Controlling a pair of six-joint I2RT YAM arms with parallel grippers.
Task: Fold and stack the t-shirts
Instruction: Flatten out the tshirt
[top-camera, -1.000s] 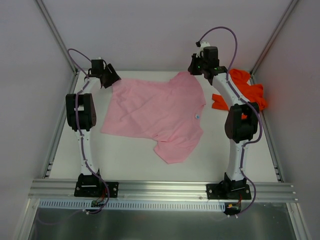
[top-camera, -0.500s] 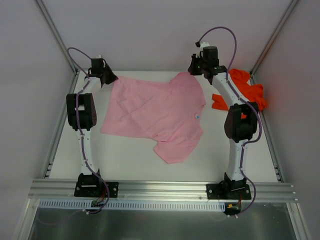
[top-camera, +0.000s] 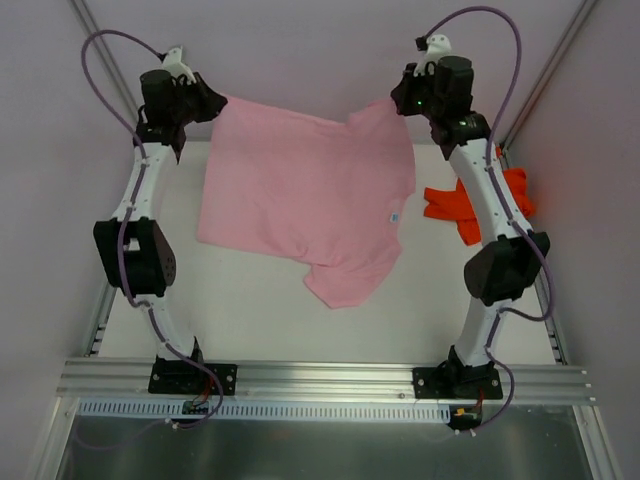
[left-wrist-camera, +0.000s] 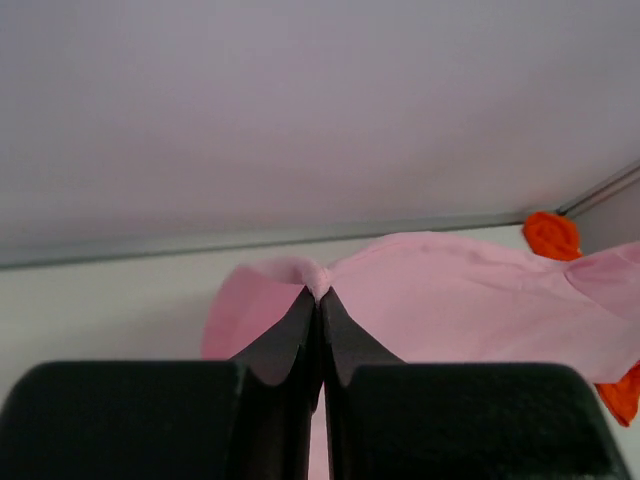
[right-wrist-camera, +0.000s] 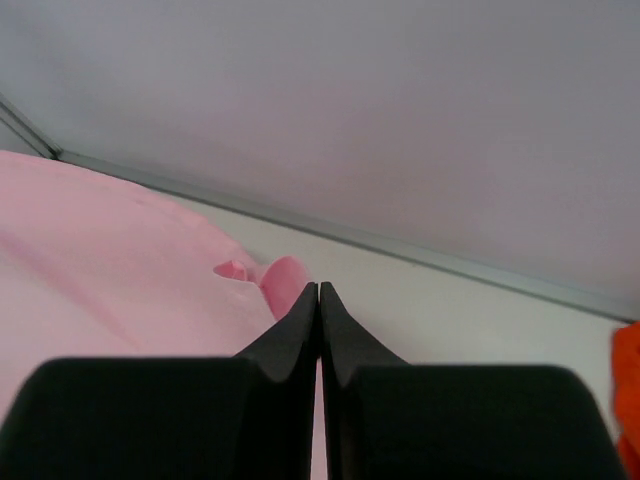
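Observation:
A flap at the pink t-shirt's near end (top-camera: 345, 285) is poking out crooked, so my grippers should pull the t-shirt's far edge (top-camera: 308, 118) tight, lift it high and shake the t-shirt out.
The light pink t-shirt (top-camera: 300, 200) hangs lifted at its far edge between my two grippers, its near part trailing toward the table. My left gripper (top-camera: 213, 101) is shut on the shirt's far left corner, and pink cloth (left-wrist-camera: 450, 300) bunches at the fingertips in the left wrist view, where that gripper (left-wrist-camera: 320, 296) shows its jaws pressed together. My right gripper (top-camera: 392, 104) is shut on the far right corner; in the right wrist view pink fabric (right-wrist-camera: 130, 270) spreads left of that gripper (right-wrist-camera: 318, 288). The bright orange t-shirt (top-camera: 455, 205) lies crumpled at the far right, partly behind the right arm.
Grey walls enclose the table on the far, left and right sides. An aluminium rail (top-camera: 320, 378) carrying both arm bases runs along the near edge. A bit of orange cloth (left-wrist-camera: 550, 232) shows at the right of the left wrist view.
My left gripper closed on the shirt's far left corner. Both arms then rose, lifting the pink shirt's far edge off the table. The orange shirt has not moved.

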